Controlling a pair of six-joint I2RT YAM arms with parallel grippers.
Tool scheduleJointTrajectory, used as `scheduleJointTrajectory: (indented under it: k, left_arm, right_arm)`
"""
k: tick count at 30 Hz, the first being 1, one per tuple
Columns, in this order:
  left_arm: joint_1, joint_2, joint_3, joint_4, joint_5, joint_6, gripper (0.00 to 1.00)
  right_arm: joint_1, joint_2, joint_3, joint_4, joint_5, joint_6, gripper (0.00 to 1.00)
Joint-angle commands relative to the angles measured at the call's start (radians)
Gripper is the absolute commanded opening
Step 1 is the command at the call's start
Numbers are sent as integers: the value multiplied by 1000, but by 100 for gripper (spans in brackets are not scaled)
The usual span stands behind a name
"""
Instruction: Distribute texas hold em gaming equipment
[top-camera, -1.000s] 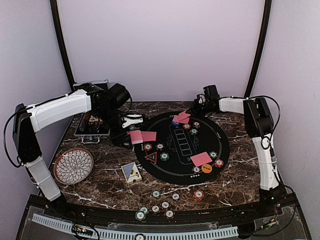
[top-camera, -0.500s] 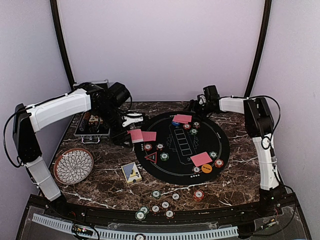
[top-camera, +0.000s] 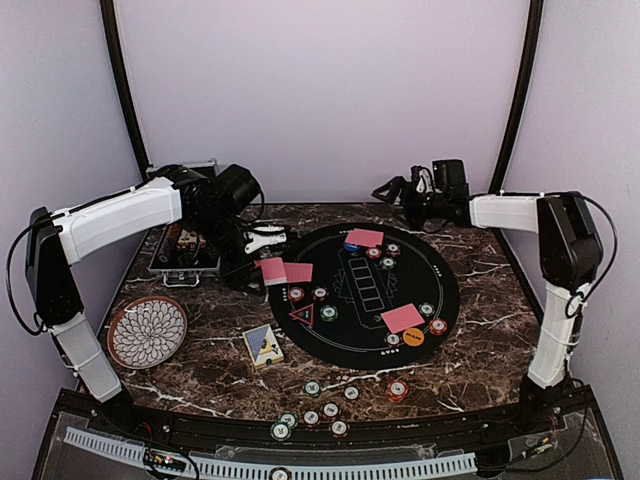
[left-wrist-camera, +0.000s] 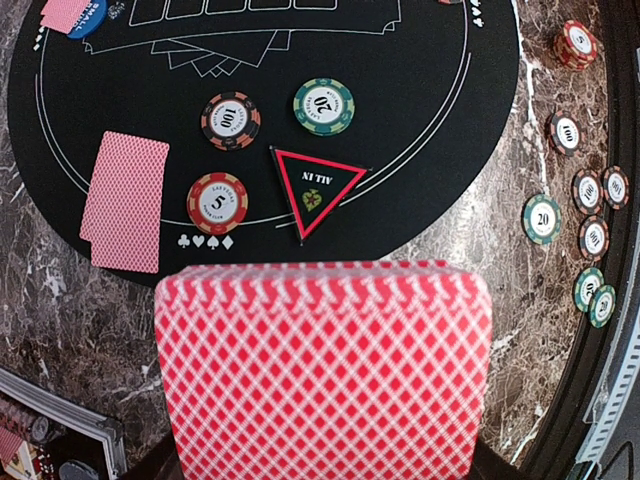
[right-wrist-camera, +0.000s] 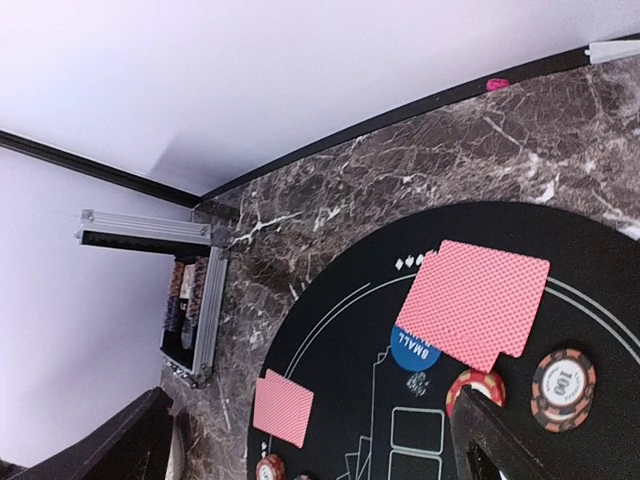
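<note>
The robot's left gripper holds the deck (top-camera: 271, 271) with its loose end (top-camera: 281, 270) toward the mat, so the right gripper should continue to go to that loose end and close there.
My left gripper (top-camera: 250, 266) is shut on a deck of red-backed cards (left-wrist-camera: 325, 370) at the left edge of the black round mat (top-camera: 440, 270); the deck hides its fingers in the left wrist view. Two dealt cards (left-wrist-camera: 125, 200) lie beside a red chip (left-wrist-camera: 217, 202) and the red triangle (left-wrist-camera: 315, 190). My right gripper (top-camera: 392, 193) hangs open and empty above the mat's far edge. Below it, two overlapping cards (right-wrist-camera: 475, 300) partly cover the blue disc (right-wrist-camera: 415, 352). More cards (top-camera: 402, 318) and the orange disc (top-camera: 413, 337) lie near right.
The silver case (top-camera: 185, 255) stands open at the back left, behind my left arm. A white-patterned plate (top-camera: 147, 332) and a small card box (top-camera: 262, 345) lie left of the mat. Several loose chips (top-camera: 330, 410) are scattered near the front edge.
The right gripper opened and let a card drop flat onto the far pile, then drew back up and to the right. The left arm and its deck stayed put.
</note>
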Motion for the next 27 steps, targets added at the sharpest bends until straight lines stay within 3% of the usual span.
scheduleJointTrajectory:
  k: [1,5,9,18,27]
  left_arm:
    - [6,-48,15,1,19,6,0]
    - [5,-52,13,3,17,6,0]
    - [5,-52,16,6,18,7,0]
    - [5,-49,23,9,18,9,0]
    - [5,-42,30,11,19,6,0]
  right_arm:
    - [14,-123,-257,424,-26,176,99]
    - [23,-150,-331,511,-111,292,98]
    - [66,-114,-253,291,-208,252,99]
    - [233,-150,-369,321,-194,248,98]
    - [369,-94,-388,481,-225,359,94]
